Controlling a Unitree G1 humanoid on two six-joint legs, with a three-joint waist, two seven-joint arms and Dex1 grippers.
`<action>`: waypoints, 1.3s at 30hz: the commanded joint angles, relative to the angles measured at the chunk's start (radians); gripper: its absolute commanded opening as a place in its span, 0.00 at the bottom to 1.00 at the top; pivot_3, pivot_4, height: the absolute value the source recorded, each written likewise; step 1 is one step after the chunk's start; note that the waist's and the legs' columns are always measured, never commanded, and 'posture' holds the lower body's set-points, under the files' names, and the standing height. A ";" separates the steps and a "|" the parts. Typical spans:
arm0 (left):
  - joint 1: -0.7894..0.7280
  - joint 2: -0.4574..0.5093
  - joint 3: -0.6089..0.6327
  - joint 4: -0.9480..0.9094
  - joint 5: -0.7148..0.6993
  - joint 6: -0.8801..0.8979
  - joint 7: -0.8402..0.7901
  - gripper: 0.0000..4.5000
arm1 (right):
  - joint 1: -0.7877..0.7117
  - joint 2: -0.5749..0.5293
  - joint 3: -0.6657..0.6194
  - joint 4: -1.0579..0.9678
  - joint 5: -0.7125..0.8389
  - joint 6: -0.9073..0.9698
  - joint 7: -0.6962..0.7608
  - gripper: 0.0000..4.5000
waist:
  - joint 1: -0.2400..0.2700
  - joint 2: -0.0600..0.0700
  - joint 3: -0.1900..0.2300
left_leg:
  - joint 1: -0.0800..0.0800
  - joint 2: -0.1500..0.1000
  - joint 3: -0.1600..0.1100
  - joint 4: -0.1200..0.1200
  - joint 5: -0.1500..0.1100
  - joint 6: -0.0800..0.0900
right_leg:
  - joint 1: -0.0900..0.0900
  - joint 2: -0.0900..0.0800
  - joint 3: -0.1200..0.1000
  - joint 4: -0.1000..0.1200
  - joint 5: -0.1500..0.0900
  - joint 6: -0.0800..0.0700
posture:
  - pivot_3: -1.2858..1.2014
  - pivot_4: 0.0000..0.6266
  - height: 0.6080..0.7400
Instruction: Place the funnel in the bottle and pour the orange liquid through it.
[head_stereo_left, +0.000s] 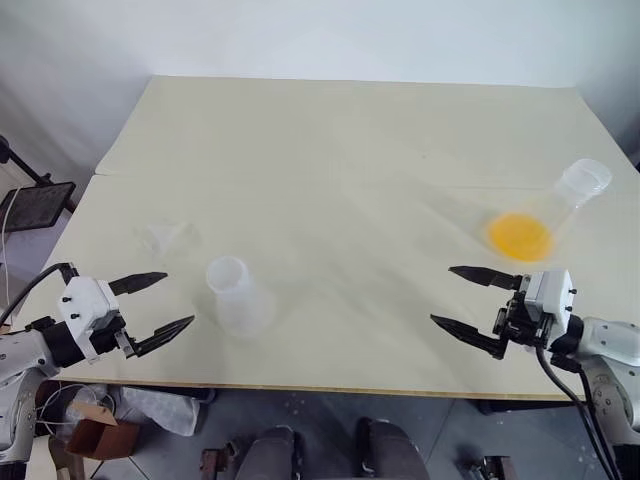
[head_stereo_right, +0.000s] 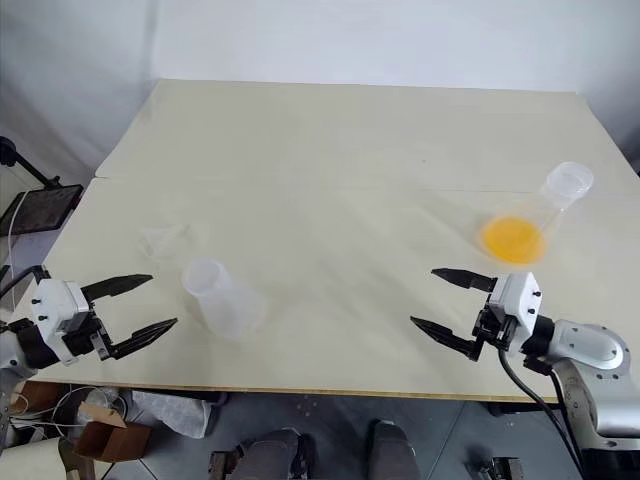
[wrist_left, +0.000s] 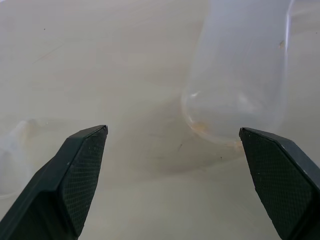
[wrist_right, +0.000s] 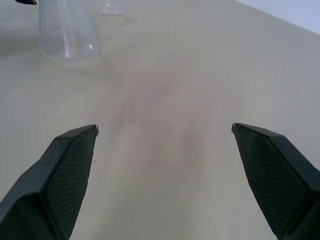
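Note:
The bottle is a long way from the orange flask. Next, my left gripper takes the bottle by its neck and moves it to the middle of the table before getting the funnel.
The funnel, a small clear cone, lies on the cream table at the left. Just right of it and nearer me stands the bottle, a milky flask, upright. At the far right a larger clear flask stands, its neck tilting away to the right in the view, with the orange liquid glowing in its base. My left gripper hovers open and empty left of the bottle, which looms just ahead of its fingers in the left wrist view. My right gripper is open and empty, nearer me than the orange flask.
The table's front edge runs just under both grippers. A black stand sits off the table's left side, and a cardboard box lies on the floor below. Broad bare tabletop lies between the bottle and the orange flask.

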 joint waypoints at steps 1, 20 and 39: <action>0.004 -0.006 0.017 -0.019 -0.001 -0.023 0.007 1.00 | -0.006 0.006 -0.012 -0.003 0.003 -0.013 -0.001 1.00 | 0.000 0.000 0.000 | 0.000 0.000 0.000 0.000 0.000 0.000 | 0.000 0.000 0.000 0.000 0.000 0.000 | 0.52 0.24 1.00; 0.138 -0.136 0.185 -0.119 -0.089 0.090 0.193 1.00 | -0.098 0.096 0.097 -0.033 0.001 -0.004 -0.028 1.00 | -0.005 0.000 0.000 | 0.001 0.000 0.000 0.000 0.000 0.000 | 0.000 0.001 0.000 0.001 0.000 0.000 | 0.52 0.24 1.00; 0.294 -0.252 0.196 -0.257 -0.202 0.162 0.208 1.00 | -0.209 0.174 0.165 -0.087 0.015 0.057 -0.080 1.00 | 0.000 -0.008 -0.005 | 0.000 -0.001 -0.001 0.001 0.000 0.000 | 0.000 -0.002 0.000 0.001 0.000 0.000 | 0.52 0.24 1.00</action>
